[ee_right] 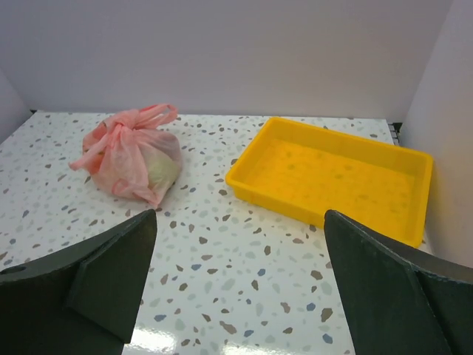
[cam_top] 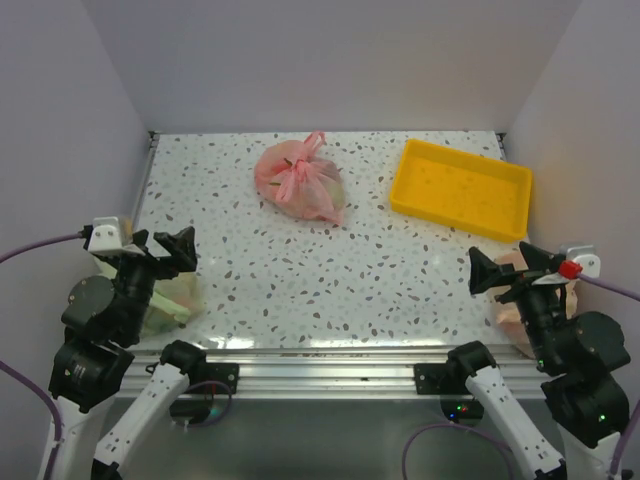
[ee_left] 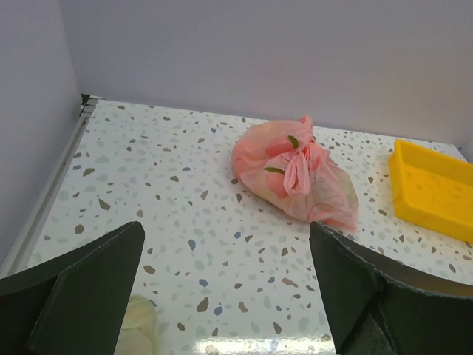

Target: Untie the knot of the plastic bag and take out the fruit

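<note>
The peach-orange bag (cam_top: 509, 312) is clear of the yellow tray under my open right gripper. I keep reaching for the plastic until my fingers close on it.
The pale peach-orange plastic bag (cam_top: 508, 312) lies at the table's near right edge, mostly hidden beneath my right arm. Its knot and the fruit do not show. My right gripper (cam_top: 510, 265) is open high above it, pointing out across the table, empty, with only speckled tabletop between its fingers in the right wrist view (ee_right: 240, 281). At the near left my left gripper (cam_top: 160, 248) is open too and holds nothing; its wrist view (ee_left: 225, 288) looks out over the table to the knotted pink bag and the yellow tray toward the back.
A knotted pink bag (cam_top: 300, 182) (ee_left: 292, 174) (ee_right: 129, 155) sits at the back centre. To its right stands a yellow tray (cam_top: 462, 185) (ee_left: 436, 188) (ee_right: 340, 177). A pale green bag (cam_top: 170, 295) (ee_left: 137, 322) lies under the left gripper. Walls enclose three sides.
</note>
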You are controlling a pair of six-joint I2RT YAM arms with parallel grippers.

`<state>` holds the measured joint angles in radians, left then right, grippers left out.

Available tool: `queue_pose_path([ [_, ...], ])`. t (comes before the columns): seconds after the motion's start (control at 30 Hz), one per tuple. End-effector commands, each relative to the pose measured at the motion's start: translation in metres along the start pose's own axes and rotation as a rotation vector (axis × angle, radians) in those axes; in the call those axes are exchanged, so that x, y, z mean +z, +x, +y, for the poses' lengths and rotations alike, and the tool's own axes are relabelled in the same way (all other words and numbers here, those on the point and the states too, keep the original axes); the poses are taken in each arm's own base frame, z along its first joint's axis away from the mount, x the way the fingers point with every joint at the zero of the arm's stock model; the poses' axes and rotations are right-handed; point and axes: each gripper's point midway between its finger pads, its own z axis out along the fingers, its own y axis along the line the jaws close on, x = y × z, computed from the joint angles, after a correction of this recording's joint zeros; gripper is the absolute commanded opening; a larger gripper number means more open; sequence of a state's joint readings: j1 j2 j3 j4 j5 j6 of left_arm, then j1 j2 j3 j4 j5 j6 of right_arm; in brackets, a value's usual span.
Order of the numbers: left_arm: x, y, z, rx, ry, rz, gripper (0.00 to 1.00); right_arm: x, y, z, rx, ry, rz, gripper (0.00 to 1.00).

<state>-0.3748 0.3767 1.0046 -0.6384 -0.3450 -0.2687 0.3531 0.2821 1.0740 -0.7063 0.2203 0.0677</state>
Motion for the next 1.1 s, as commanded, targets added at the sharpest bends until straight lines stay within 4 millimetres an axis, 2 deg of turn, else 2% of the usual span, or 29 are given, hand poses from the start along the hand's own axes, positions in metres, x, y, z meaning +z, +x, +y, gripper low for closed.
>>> queue_pose_path([
  [0.0,-0.004,-0.014,0.000,-0.008,0.002,-0.041,1.00,0.003,0.004,-0.004,-0.002,0.026,0.012,0.99],
  [0.2,0.000,0.000,-0.005,-0.040,0.023,-0.013,1.00,0.017,0.017,-0.002,0.004,0.036,0.057,0.99],
  [0.4,0.001,0.002,-0.008,-0.039,0.035,-0.005,1.00,0.052,0.052,0.004,0.038,0.079,0.246,0.99],
  [0.43,0.001,0.004,-0.007,-0.042,0.032,0.001,1.00,0.062,0.066,-0.002,0.031,0.136,0.315,0.99],
  [0.47,0.002,0.005,-0.008,-0.046,0.036,0.005,1.00,0.066,0.070,-0.009,0.034,0.189,0.341,0.99],
  [0.5,0.002,0.006,-0.009,-0.046,0.039,0.010,1.00,0.067,0.073,-0.029,0.070,0.346,0.342,0.99],
  [0.57,0.002,0.005,-0.011,-0.056,0.049,0.010,1.00,0.075,0.096,-0.044,0.041,0.478,0.443,0.99],
  [0.63,0.004,0.008,-0.012,-0.061,0.049,0.023,1.00,0.076,0.102,-0.062,0.008,0.628,0.468,0.99],
  [0.67,0.003,0.008,-0.013,-0.070,0.052,0.028,1.00,0.079,0.113,-0.069,-0.038,0.686,0.521,0.99],
  [0.77,0.005,0.013,-0.020,-0.065,0.079,0.064,1.00,0.077,0.125,-0.087,-0.064,0.840,0.540,0.99],
  [0.87,0.005,0.020,-0.024,-0.062,0.103,0.098,1.00,0.071,0.145,-0.113,-0.050,0.987,0.606,0.99],
  [0.9,0.005,0.021,-0.026,-0.060,0.113,0.104,1.00,0.066,0.154,-0.130,-0.017,1.079,0.624,0.99],
  [1.07,0.002,0.034,-0.032,-0.040,0.158,0.148,1.00,0.056,0.172,-0.160,0.063,1.273,0.631,0.99],
])
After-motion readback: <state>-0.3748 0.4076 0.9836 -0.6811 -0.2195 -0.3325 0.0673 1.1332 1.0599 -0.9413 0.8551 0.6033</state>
